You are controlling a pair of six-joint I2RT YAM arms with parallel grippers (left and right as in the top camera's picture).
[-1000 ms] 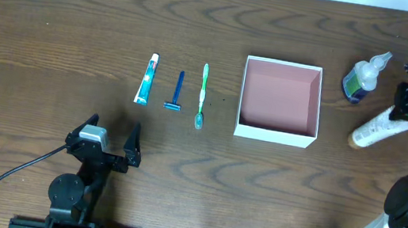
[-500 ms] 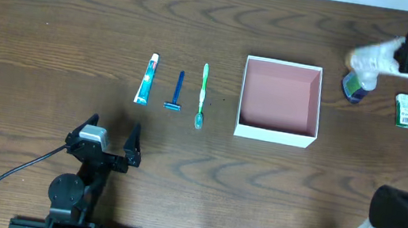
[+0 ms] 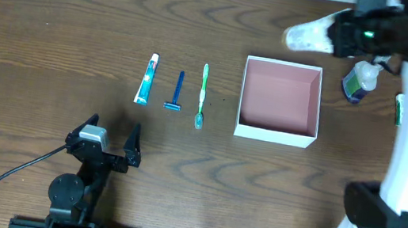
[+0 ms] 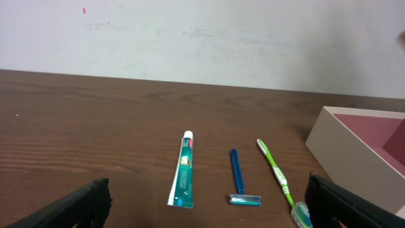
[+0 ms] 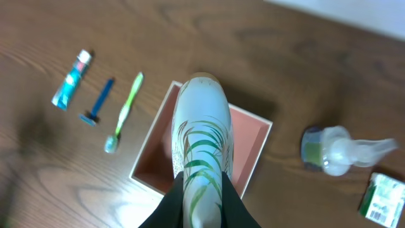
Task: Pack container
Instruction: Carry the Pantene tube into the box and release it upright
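Observation:
The robot's right gripper keeps lowering the tube until the tube stands by the container's side (image 3: 244,88) nearest the toothbrush, as the white tube's loose end (image 3: 291,38) faces the container's empty inside.
The container (image 3: 276,133) is a square white-walled box with a pink inside at the table's middle right; it also shows in the right wrist view (image 5: 256,161) and the left wrist view (image 4: 345,136). My right gripper (image 3: 348,36) is shut on a white tube with green leaf print (image 3: 308,36), held high above the container's far edge; the tube (image 5: 201,136) hangs over the box in the right wrist view. My left gripper (image 3: 110,142) is open and empty near the front left. A toothpaste tube (image 3: 146,79), a blue razor (image 3: 177,92) and a green toothbrush (image 3: 202,95) lie left of the container.
A clear pump bottle with green-blue liquid (image 3: 360,80) stands right of the container. A small green-and-white packet (image 5: 380,197) lies further right, mostly hidden under my right arm in the overhead view.
My right gripper already held the white tube above the table at the far right and carried it up and left to above the container's far edge. The left arm has not moved.

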